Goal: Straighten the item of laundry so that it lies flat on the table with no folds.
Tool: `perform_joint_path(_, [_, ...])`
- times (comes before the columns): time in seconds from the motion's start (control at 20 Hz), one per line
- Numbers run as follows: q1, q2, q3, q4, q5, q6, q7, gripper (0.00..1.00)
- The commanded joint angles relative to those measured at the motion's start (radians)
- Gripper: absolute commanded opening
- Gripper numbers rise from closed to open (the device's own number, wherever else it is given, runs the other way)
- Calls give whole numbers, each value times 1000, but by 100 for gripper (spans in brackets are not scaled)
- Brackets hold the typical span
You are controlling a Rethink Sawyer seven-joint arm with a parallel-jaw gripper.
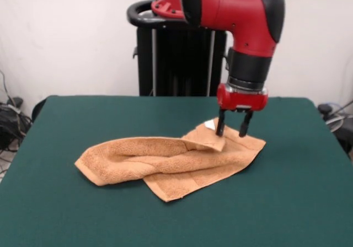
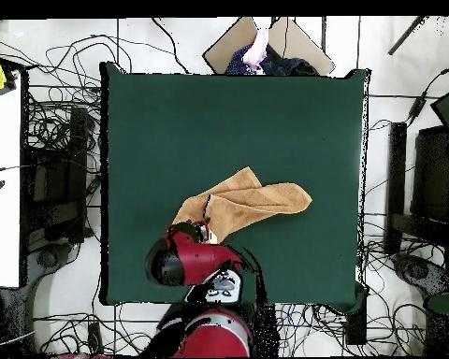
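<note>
The towel (image 1: 165, 163) will open out into a wide sheet when I pull back the flap (image 1: 205, 137) by the white tag, because the flap is loosely folded.
The item of laundry (image 1: 171, 164) is a peach-orange towel, crumpled into a long folded bundle across the middle of the green table (image 1: 77, 219). Its left part is rolled over itself and a flap lies folded near the right end, where a small white tag (image 1: 209, 124) shows. My gripper (image 1: 232, 129) stands open right over this far right corner, its black fingertips (image 1: 220, 129) at the cloth with nothing held between them. In the overhead view the towel (image 2: 252, 201) lies on the table (image 2: 172, 112), and the red arm (image 2: 186, 260) covers the gripper and the towel's near corner.
The black pedestal (image 1: 176, 59) stands behind the table's far edge. Some pink and dark cloth items (image 2: 258, 45) and a brown board (image 2: 289, 42) show beyond the table's top edge in the overhead view. Cables and stands surround the table on the floor.
</note>
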Motion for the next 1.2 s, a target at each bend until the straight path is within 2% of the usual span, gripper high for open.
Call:
perform_joint_path(0.05, [104, 111, -126, -91, 143, -123, 241, 100])
perform_joint_path(0.5, [136, 166, -127, -61, 231, -231, 254, 100])
perform_joint_path(0.6, [137, 157, -130, -54, 238, -230, 247, 100])
perform_joint_path(0.7, [131, 112, -145, -44, 228, -195, 216, 100])
perform_joint_path(1.2, [227, 139, -267, -44, 286, -181, 180, 100])
